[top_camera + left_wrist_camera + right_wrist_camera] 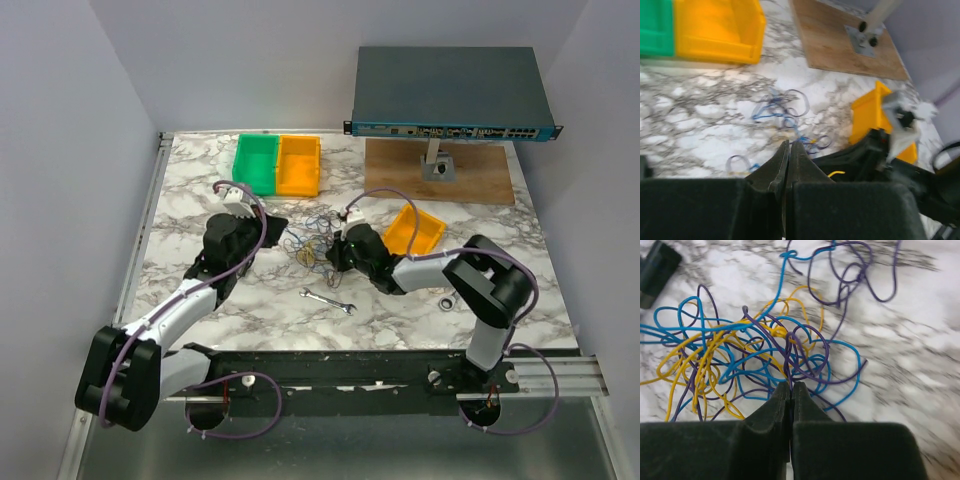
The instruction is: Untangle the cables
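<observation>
The purple wire in my right gripper [788, 358] goes into the tangle, so I should pull it toward the yellow bin [428, 230] while my left gripper takes the tangle.
The cables [310, 240] are a tangle of thin blue, yellow and dark purple wires on the marble table [200, 200], between the two arms. In the right wrist view the tangle [740, 340] spreads just ahead of my right gripper [791, 385], which is shut with purple strands [789, 357] running into its tips. My right gripper [335, 252] sits at the tangle's right edge. My left gripper [789, 144] is shut, with no wire showing between its fingers. It hangs left of the tangle [777, 107], tips pointing toward it. In the top view the left gripper [268, 222] stands apart from the wires.
A small wrench [328, 301] lies in front of the tangle. A loose yellow bin [415, 230] stands behind the right arm. Green [256, 163] and orange [299, 165] bins sit at the back. A network switch [450, 92] on a stand over a wooden board [440, 172] is at the back right.
</observation>
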Controlling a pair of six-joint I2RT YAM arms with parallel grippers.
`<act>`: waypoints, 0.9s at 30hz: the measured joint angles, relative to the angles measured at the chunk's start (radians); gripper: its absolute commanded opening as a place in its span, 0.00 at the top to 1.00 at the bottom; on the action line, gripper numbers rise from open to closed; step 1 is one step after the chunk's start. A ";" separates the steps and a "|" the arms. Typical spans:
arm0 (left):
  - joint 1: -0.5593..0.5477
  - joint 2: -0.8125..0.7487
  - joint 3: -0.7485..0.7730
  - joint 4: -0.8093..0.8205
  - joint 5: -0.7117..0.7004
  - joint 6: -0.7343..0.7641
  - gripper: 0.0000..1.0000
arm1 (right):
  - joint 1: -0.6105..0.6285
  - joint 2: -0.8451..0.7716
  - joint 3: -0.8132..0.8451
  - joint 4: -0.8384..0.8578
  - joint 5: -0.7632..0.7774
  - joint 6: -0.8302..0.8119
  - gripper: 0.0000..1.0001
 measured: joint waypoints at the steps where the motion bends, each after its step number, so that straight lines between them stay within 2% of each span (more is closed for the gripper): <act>1: -0.002 -0.011 0.000 -0.024 -0.034 -0.001 1.00 | 0.003 -0.026 -0.026 -0.001 0.051 0.008 0.99; 8: -0.005 -0.127 -0.012 -0.209 -0.425 -0.108 1.00 | 0.003 -0.266 -0.191 0.010 0.527 0.108 0.99; 13: -0.005 -0.193 -0.042 -0.280 -0.610 -0.179 1.00 | 0.004 -0.393 -0.302 0.071 0.775 0.165 0.99; 17: -0.005 -0.214 -0.044 -0.333 -0.707 -0.209 1.00 | 0.004 -0.431 -0.352 0.100 0.873 0.174 0.99; 20: -0.005 -0.231 -0.047 -0.355 -0.739 -0.219 1.00 | 0.004 -0.432 -0.354 0.125 0.865 0.153 0.99; 22: -0.005 -0.235 -0.051 -0.346 -0.730 -0.209 0.89 | 0.004 -0.432 -0.360 0.166 0.807 0.113 0.99; 24: -0.005 -0.230 -0.055 -0.302 -0.645 -0.152 0.53 | 0.004 -0.432 -0.366 0.201 0.729 0.078 0.99; 25: -0.004 -0.225 -0.055 -0.278 -0.596 -0.129 0.38 | 0.003 -0.432 -0.370 0.220 0.681 0.062 0.99; 27: -0.013 -0.200 -0.055 -0.196 -0.462 -0.056 0.29 | 0.003 -0.432 -0.382 0.263 0.588 0.031 0.99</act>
